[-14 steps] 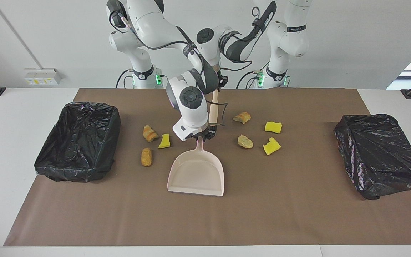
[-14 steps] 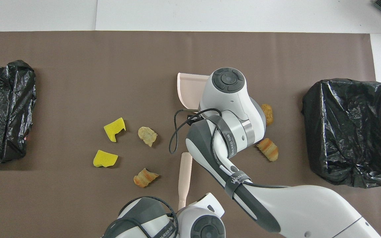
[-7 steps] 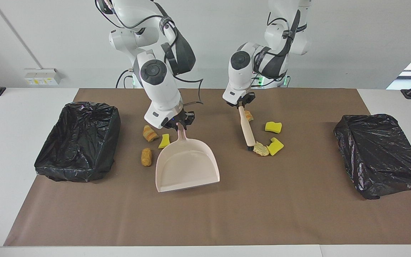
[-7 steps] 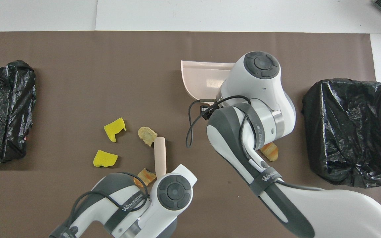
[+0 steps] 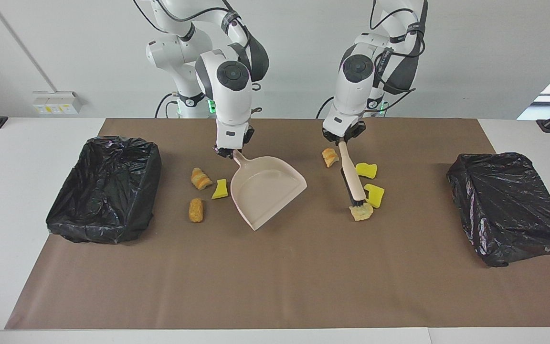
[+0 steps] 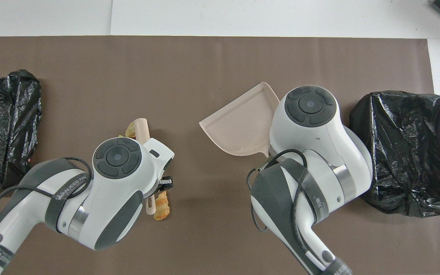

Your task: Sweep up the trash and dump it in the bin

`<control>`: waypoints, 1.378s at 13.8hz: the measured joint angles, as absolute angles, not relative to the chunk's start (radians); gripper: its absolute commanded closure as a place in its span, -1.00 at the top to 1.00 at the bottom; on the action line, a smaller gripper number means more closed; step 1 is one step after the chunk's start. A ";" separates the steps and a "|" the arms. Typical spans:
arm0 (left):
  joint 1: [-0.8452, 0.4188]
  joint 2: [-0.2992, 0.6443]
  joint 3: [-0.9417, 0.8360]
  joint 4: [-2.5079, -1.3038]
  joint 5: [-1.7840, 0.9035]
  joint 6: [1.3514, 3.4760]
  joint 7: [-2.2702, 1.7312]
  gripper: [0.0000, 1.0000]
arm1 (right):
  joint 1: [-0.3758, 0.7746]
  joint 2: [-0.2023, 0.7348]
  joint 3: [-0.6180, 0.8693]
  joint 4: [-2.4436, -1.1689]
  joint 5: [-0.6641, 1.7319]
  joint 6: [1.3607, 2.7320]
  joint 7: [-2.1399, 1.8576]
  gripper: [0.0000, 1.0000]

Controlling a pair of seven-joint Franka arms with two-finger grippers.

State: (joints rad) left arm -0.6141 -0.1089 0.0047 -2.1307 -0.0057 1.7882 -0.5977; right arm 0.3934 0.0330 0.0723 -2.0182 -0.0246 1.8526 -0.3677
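The wooden brush (image 5: 354, 180) is on the dustpan side of the yellow sponge chunks, so the robot's left gripper should move the brush around to their bin side (image 5: 409, 184) before sweeping.
My right gripper (image 5: 229, 153) is shut on the handle of the pink dustpan (image 5: 268, 191), whose mouth faces the left arm's end of the table; it also shows in the overhead view (image 6: 239, 122). My left gripper (image 5: 342, 140) is shut on the wooden brush (image 5: 351, 174), whose bristles touch a golden lump (image 5: 361, 213). Two yellow sponge chunks (image 5: 366, 169) (image 5: 375, 193) lie beside the brush, and a bread lump (image 5: 329, 156) lies nearer to the robots. A bread lump (image 5: 199, 177), a yellow-green chunk (image 5: 219, 189) and a brown lump (image 5: 195, 210) lie beside the dustpan.
A bin lined with a black bag (image 5: 105, 186) stands at the right arm's end of the brown mat, and another black-bagged bin (image 5: 509, 205) stands at the left arm's end. In the overhead view the arms hide most of the scraps.
The right gripper drew the dustpan toward the robots and turned its mouth toward the left arm's end. The left gripper swung the brush outward, pushing the golden lump farther from the robots.
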 measured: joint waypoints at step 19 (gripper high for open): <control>-0.553 -0.258 0.027 -2.455 -0.096 1.934 -0.332 -1.00 | 0.532 0.053 0.077 -2.188 -0.093 2.118 -0.479 -1.00</control>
State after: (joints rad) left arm -0.5528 -0.2582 0.0266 -2.4552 -0.0958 1.9340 -0.3317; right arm 0.5321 0.0527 0.0767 -2.1877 -0.0926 2.1183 -0.4786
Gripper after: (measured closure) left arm 0.736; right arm 0.687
